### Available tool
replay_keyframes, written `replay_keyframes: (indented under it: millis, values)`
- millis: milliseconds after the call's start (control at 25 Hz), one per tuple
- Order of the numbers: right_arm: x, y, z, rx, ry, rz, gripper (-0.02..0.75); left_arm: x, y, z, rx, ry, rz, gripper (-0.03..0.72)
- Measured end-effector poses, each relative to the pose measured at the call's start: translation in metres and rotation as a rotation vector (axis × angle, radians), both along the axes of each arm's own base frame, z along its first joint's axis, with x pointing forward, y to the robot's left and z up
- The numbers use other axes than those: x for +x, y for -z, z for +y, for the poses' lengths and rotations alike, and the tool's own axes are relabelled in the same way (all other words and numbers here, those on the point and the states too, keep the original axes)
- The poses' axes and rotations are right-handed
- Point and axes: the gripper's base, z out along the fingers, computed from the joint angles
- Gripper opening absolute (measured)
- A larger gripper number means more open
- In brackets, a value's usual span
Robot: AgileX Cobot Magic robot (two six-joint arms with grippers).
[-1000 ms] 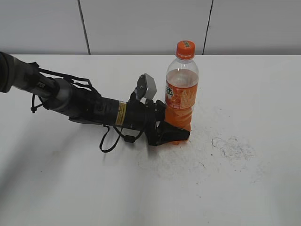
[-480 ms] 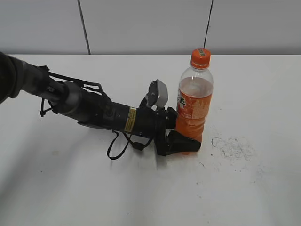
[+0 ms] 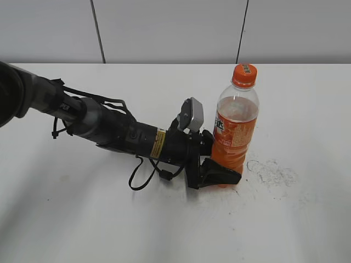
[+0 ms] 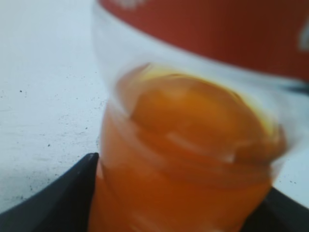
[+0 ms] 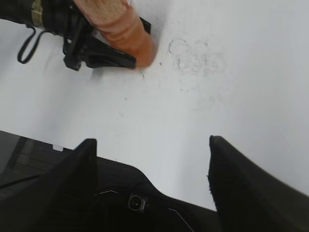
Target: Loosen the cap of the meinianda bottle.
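Note:
The orange cap (image 3: 244,75) will twist clean off and the bottle will stay upright when I turn the cap, because black fingers (image 3: 218,173) grip the lower body of the bottle.
The meinianda bottle (image 3: 235,129) stands upright on the white table, orange drink inside, orange label round its middle. Its small orange cap (image 3: 244,75) sits on top. My left gripper (image 3: 219,171) is shut on the bottle's lower body, one black finger on each side. In the left wrist view the bottle's upper part and orange cap (image 4: 183,159) fill the frame, blurred, between the black fingers (image 4: 53,198). My right gripper (image 5: 152,142) is open and empty, high above the table; it is out of the exterior view. The right wrist view shows the bottle (image 5: 123,29) and the left gripper (image 5: 99,55) at top left.
The white table (image 3: 285,219) has a scuffed grey patch (image 3: 271,171) just right of the bottle, also in the right wrist view (image 5: 195,58). A grey panelled wall (image 3: 164,30) stands behind the table. The left arm (image 3: 98,126) lies low across the table's left half.
My left gripper has slid the bottle to the right and slightly toward the front, holding it upright. The arm has stretched further across the table.

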Motion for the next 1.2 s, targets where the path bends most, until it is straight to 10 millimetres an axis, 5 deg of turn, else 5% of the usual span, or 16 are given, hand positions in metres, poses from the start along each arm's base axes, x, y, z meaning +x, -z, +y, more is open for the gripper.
replay_keyframes:
  millis: [520, 760, 1000, 1200]
  values:
    - [0.127, -0.076, 0.037, 0.24, -0.276, 0.153, 0.526, 0.0, 0.0, 0.0, 0.0, 0.004, -0.001, 0.566]
    - [0.166, -0.098, 0.067, 0.125, -0.314, 0.255, 0.526, -0.001, 0.0, 0.0, -0.002, 0.007, 0.0, 0.566]
    - [0.194, -0.105, 0.106, -0.031, -0.272, 0.273, 0.526, -0.001, 0.0, 0.0, -0.002, 0.007, 0.0, 0.566]
    - [0.215, -0.084, 0.128, -0.051, -0.269, 0.347, 0.526, -0.001, 0.0, 0.0, -0.002, 0.007, 0.0, 0.566]
